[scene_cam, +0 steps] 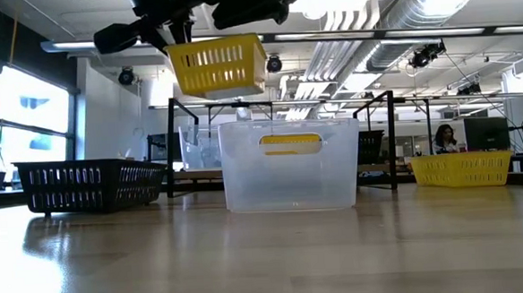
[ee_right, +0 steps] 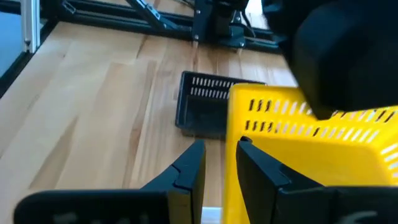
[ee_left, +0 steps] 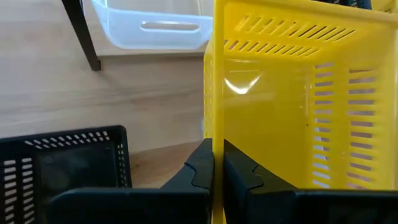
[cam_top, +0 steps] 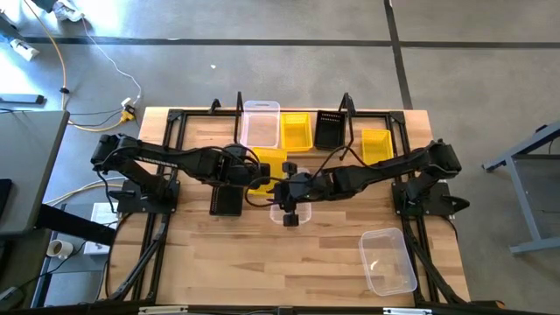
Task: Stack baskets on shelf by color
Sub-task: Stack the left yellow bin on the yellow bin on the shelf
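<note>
The yellow basket's edge (ee_right: 232, 127) is between my right gripper's open fingers, so my right gripper should close there and take the basket from my left gripper to the shelf.
A yellow basket (scene_cam: 217, 64) hangs in the air above mid-table, over a clear basket (scene_cam: 289, 163) that stands on its base on the tabletop. My left gripper (ee_left: 217, 152) is shut on the yellow basket's wall. My right gripper (ee_right: 221, 152) is open; its fingers stand on either side of the yellow basket's end edge (ee_right: 233, 124), and I cannot tell whether they touch it. On the shelf (cam_top: 241, 103) at the far edge stand a clear basket (cam_top: 261, 122), a yellow one (cam_top: 296, 131) and a black one (cam_top: 330, 129). My left gripper pinches the yellow basket's side wall at its rim (ee_left: 214, 124), one finger inside the basket and one outside. The fingers come slanting down from the table's left side. The basket hangs lifted clear of the table, a little tilted.
A black basket (cam_top: 226, 201) lies on the table near my left gripper. Another yellow basket (cam_top: 377, 144) sits to the right of the shelf. A clear basket (cam_top: 388, 260) lies near the front right corner. The near middle of the table is bare wood.
</note>
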### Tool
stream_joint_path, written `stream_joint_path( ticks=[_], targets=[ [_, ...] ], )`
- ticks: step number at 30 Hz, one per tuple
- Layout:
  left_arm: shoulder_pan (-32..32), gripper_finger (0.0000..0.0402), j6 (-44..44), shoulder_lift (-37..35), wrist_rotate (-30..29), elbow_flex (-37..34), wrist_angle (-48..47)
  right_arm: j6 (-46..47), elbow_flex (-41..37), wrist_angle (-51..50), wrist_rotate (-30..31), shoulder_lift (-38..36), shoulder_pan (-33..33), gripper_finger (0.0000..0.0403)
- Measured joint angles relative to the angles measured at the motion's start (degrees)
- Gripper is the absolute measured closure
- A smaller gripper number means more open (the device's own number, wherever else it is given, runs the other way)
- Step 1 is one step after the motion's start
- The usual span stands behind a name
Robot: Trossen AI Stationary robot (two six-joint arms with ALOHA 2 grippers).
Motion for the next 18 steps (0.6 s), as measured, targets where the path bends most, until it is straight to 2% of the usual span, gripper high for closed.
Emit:
stream_joint_path(
  ticks=[13, 18],
  targets=[
    [1.5, 0.0401, 3.7, 0.0, 0.3, 0.0, 3.1, 3.0, 0.0, -6.9, 3.7, 0.0, -0.5, 0.0325],
    [1.4, 0.0401, 4.7, 0.0, 0.9, 0.0, 3.1, 0.2, 1.0, -6.4, 4.7, 0.0, 0.1, 0.0325]
  ],
)
